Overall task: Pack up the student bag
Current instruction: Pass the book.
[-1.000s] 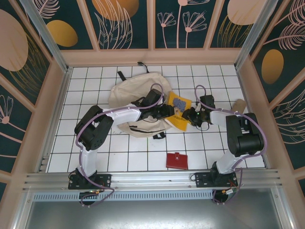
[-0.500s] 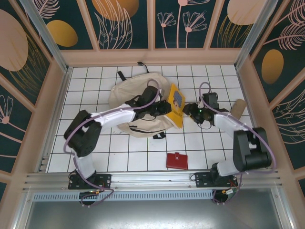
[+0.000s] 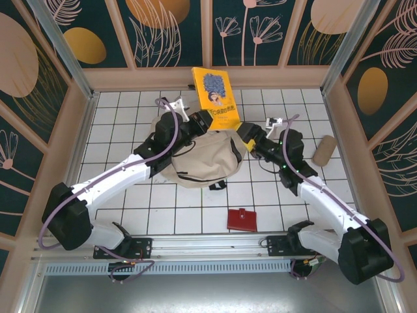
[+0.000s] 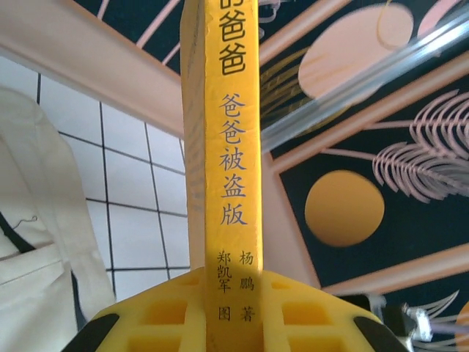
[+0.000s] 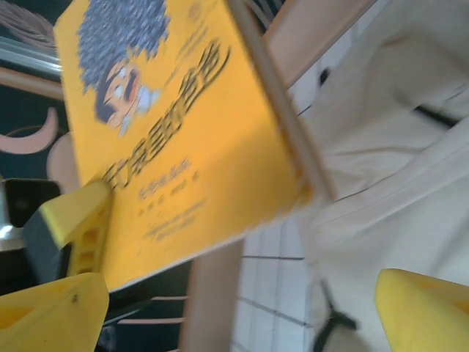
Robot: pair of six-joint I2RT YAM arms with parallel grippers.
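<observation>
The yellow book (image 3: 218,99) should slip all the way in and end up hidden when I push it, since a dark gap (image 3: 194,178) runs along the student bag's near edge.
A yellow book (image 3: 214,98) with a cartoon face on its cover stands upright in the air above the far part of the student bag (image 3: 202,156), a cream fabric backpack lying on the tiled floor. My left gripper (image 3: 201,121) is shut on the book's lower end. In the left wrist view the book's spine (image 4: 223,147) runs up from between the yellow jaws of the left gripper (image 4: 234,315). My right gripper (image 3: 251,138) hangs open just right of the book, holding nothing. The right wrist view has the book cover (image 5: 168,132) and the bag (image 5: 396,161) ahead of the open right gripper (image 5: 242,301).
A small red wallet (image 3: 242,219) lies on the tiles near the front. A tan cylindrical pouch (image 3: 324,150) rests by the right wall. Wooden walls enclose the floor on three sides, and the book is close to the back wall (image 3: 208,77).
The left arm has lifted the book from the bag's right side up and toward the back wall. The right gripper has opened wide, let go of the book and risen.
</observation>
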